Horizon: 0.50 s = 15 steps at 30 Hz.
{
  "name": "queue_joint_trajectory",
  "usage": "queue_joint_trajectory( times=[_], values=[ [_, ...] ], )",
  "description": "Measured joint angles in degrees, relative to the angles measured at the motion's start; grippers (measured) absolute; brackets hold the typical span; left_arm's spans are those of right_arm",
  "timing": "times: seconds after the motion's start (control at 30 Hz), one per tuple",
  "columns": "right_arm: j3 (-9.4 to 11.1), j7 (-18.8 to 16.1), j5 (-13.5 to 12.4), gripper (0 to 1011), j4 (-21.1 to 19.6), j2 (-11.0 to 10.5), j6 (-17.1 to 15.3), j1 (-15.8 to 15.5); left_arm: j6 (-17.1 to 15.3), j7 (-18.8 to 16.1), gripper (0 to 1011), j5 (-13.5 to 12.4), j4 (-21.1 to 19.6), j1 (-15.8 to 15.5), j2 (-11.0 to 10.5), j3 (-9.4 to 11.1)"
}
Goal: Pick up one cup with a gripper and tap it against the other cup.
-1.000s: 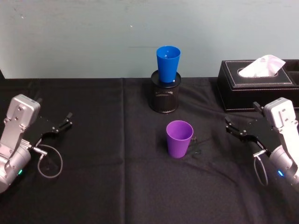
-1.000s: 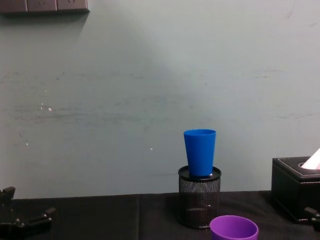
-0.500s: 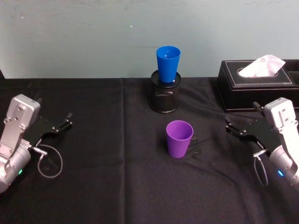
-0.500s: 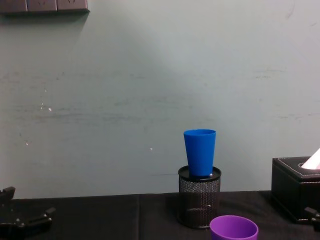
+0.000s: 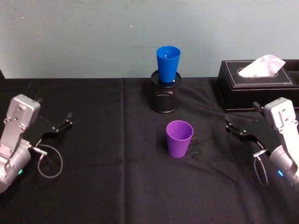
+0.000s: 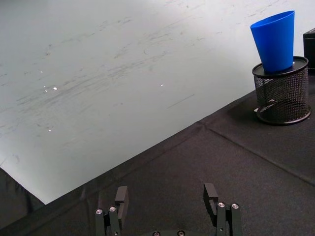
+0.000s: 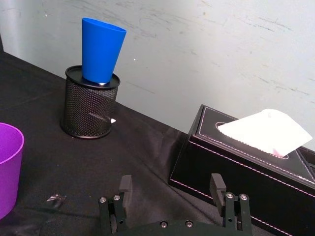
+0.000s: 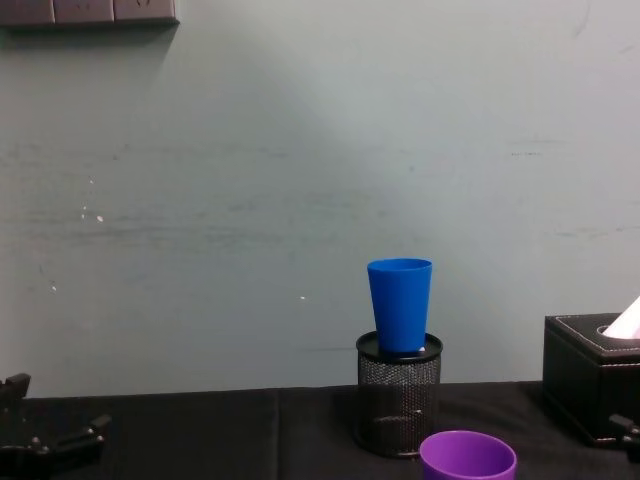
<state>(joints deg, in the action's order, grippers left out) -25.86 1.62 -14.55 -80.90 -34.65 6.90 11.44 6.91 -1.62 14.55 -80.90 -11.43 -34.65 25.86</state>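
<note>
The blue cup point(image 8: 400, 305) should stay upright when I tap the purple cup against it, because the blue cup's base sits on the pen holder's flat top point(image 8: 425, 349).
The purple cup point(image 5: 179, 138) stands upright on the black cloth at the table's middle; its rim point(image 8: 467, 455) and side point(image 7: 7, 167) also show. The blue cup point(image 5: 167, 63) sits upright on top of a black mesh pen holder point(image 5: 164, 96) behind it, also seen as the blue cup point(image 8: 399, 304), point(image 6: 274, 41), point(image 7: 101, 50). My right gripper point(image 5: 235, 130) rests open at the right, well clear of the purple cup, fingers point(image 7: 124, 186) apart with nothing between. My left gripper point(image 5: 63, 123) lies open at the far left, fingers point(image 6: 121, 195) spread.
A black tissue box point(image 5: 258, 85) with a white tissue stands at the back right, just beyond the right gripper. A pale wall point(image 8: 300, 180) closes off the table's back edge. Black cloth point(image 5: 107, 177) covers the table.
</note>
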Motion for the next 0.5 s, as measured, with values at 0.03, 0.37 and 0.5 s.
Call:
queue_joint_trajectory(
  times=[0.03,0.37,0.5],
  values=[
    [0.0,0.0,0.0,1003,0.0,0.0,0.0,0.0,0.0,0.0,1000,0.0,0.0,0.0,0.0,0.0],
    [0.0,0.0,0.0,1003,0.0,0.0,0.0,0.0,0.0,0.0,1000,0.0,0.0,0.0,0.0,0.0],
    [0.0,0.0,0.0,1003,0.0,0.0,0.0,0.0,0.0,0.0,1000,0.0,0.0,0.0,0.0,0.0]
  ],
)
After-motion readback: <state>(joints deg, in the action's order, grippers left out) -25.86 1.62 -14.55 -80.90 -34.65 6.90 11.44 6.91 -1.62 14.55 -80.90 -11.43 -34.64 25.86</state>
